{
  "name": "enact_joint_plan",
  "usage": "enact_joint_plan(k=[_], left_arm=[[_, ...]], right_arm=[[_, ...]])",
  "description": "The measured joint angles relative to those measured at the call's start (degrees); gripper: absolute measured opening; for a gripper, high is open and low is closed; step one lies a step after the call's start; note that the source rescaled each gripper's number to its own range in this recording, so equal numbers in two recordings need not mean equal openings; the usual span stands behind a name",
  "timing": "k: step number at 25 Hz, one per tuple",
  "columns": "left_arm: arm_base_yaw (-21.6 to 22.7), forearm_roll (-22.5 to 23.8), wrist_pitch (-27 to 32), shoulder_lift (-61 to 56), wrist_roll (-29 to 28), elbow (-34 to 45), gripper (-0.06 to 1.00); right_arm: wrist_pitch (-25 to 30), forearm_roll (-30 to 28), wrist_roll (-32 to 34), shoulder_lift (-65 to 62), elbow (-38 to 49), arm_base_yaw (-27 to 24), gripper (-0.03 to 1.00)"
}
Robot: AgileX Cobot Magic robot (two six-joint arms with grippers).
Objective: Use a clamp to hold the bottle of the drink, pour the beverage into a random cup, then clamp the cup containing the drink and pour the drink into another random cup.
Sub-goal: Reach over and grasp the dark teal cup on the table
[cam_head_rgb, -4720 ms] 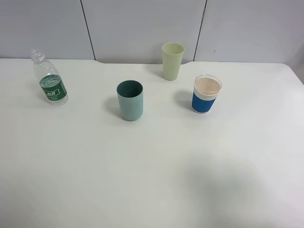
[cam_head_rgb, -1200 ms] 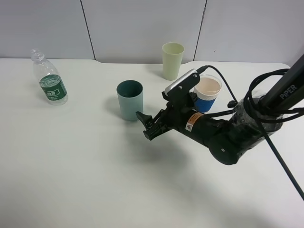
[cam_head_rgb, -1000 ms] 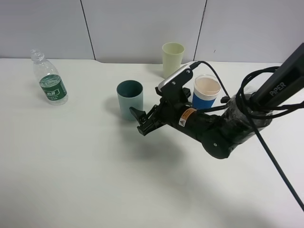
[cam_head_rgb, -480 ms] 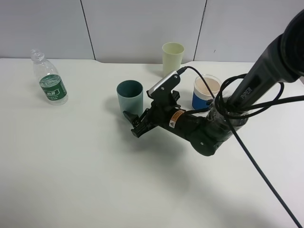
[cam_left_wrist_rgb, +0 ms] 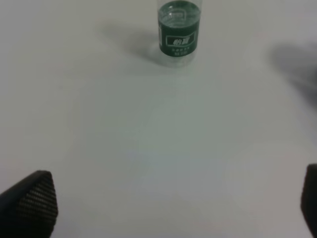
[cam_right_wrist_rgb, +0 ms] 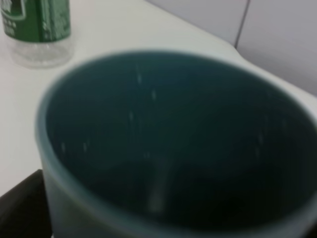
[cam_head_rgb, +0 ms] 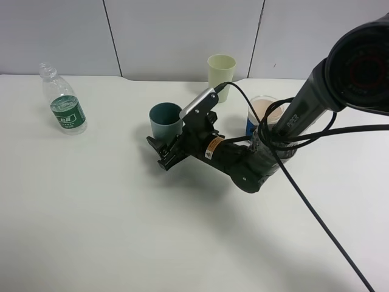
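Observation:
I expect the teal cup to let out a clear stream when I pour, because droplets dot the inside of the teal cup (cam_head_rgb: 165, 123) above a pale glint (cam_right_wrist_rgb: 157, 197).
The bottle (cam_head_rgb: 64, 104), clear with a green label, stands upright at the table's far left; it also shows as the bottle (cam_left_wrist_rgb: 179, 30) and the bottle (cam_right_wrist_rgb: 37, 27) in the wrist views. The teal cup (cam_head_rgb: 165, 118) stands at mid-table. My right gripper (cam_head_rgb: 161, 152) is open low at its front, one finger (cam_right_wrist_rgb: 22, 206) beside the cup wall (cam_right_wrist_rgb: 163, 148). I cannot make out whether there is liquid inside the teal cup. The pale yellow-green cup (cam_head_rgb: 220, 77) stands behind. My left gripper (cam_left_wrist_rgb: 168, 208) is open above bare table, well short of the bottle.
A blue cup with a white band (cam_head_rgb: 261, 115) stands right of the teal cup, partly behind the right arm's cables (cam_head_rgb: 285, 131). The white table (cam_head_rgb: 121, 231) ends at a grey panelled wall (cam_head_rgb: 182, 30). The left arm is outside the high view.
The right arm came in from the right and kept sliding left. Its open gripper came down from out of view to low against the teal cup's front. Bottle and cups stayed put.

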Motion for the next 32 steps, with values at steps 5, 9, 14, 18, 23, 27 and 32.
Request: enact_joint_plan(k=[5,9,14,18,23,27,32], left_arm=[[0.0,0.0,0.0,0.0,0.0,0.0,1.0],[0.0,0.0,0.0,0.0,0.0,0.0,1.0],[0.0,0.0,0.0,0.0,0.0,0.0,1.0],[0.0,0.0,0.0,0.0,0.0,0.0,1.0],[0.0,0.0,0.0,0.0,0.0,0.0,1.0],[0.0,0.0,0.0,0.0,0.0,0.0,1.0],[0.0,0.0,0.0,0.0,0.0,0.0,1.0]], right_arm=[[-0.58,-0.45,0.0,0.06,-1.31,0.0,0.71],[-0.63,-0.45,0.0,0.23,-1.31,0.0,0.71],[-0.37,-0.45,0.0,0.23,-1.31,0.0,0.71],[0.76,-0.88,0.34,0.23,-1.31,0.0,0.0],[0.92,-1.98,0.5,0.3,-1.36,0.0,0.02],[0.92,-2.03,0.73,0.3,-1.36,0.0,0.02],[0.92,-1.98,3.18,0.3,-1.36,0.0,0.02]])
